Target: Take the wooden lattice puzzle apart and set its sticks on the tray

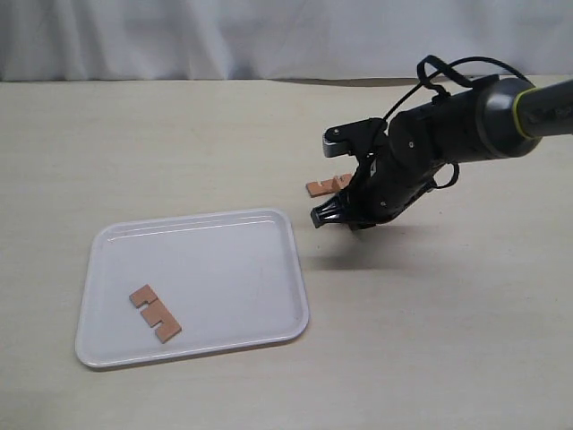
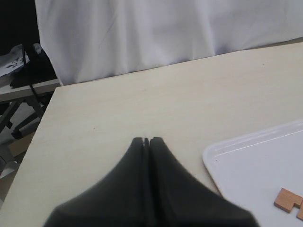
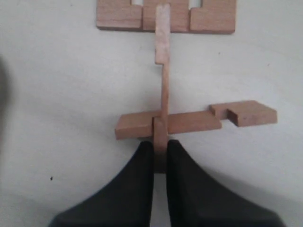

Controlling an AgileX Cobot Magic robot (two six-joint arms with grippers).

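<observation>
My right gripper needs to open, grip the standing stick's end (image 3: 160, 150) again and lift it free for the tray, because the second stick is slotted across the standing stick (image 3: 161, 123).
What is left of the wooden lattice puzzle is two crossed sticks. My right gripper (image 3: 161, 144) is shut on the end of one stick (image 3: 164, 90) that stands on edge. A second stick (image 3: 189, 121) is slotted across it, just past the fingertips. A third stick (image 3: 165, 18) lies flat on the table beyond them and also shows as the stick (image 1: 324, 186) in the exterior view, beside the right gripper (image 1: 336, 213). One stick (image 1: 155, 313) lies flat on the white tray (image 1: 269, 269). My left gripper (image 2: 147, 140) is shut and empty, near the tray's corner (image 2: 236, 153).
A white curtain (image 1: 269, 36) hangs along the table's far edge. The left wrist view shows the table's side edge (image 2: 40, 127) with dark clutter and a chair base beyond it. The right arm (image 1: 466, 125) reaches in from the right.
</observation>
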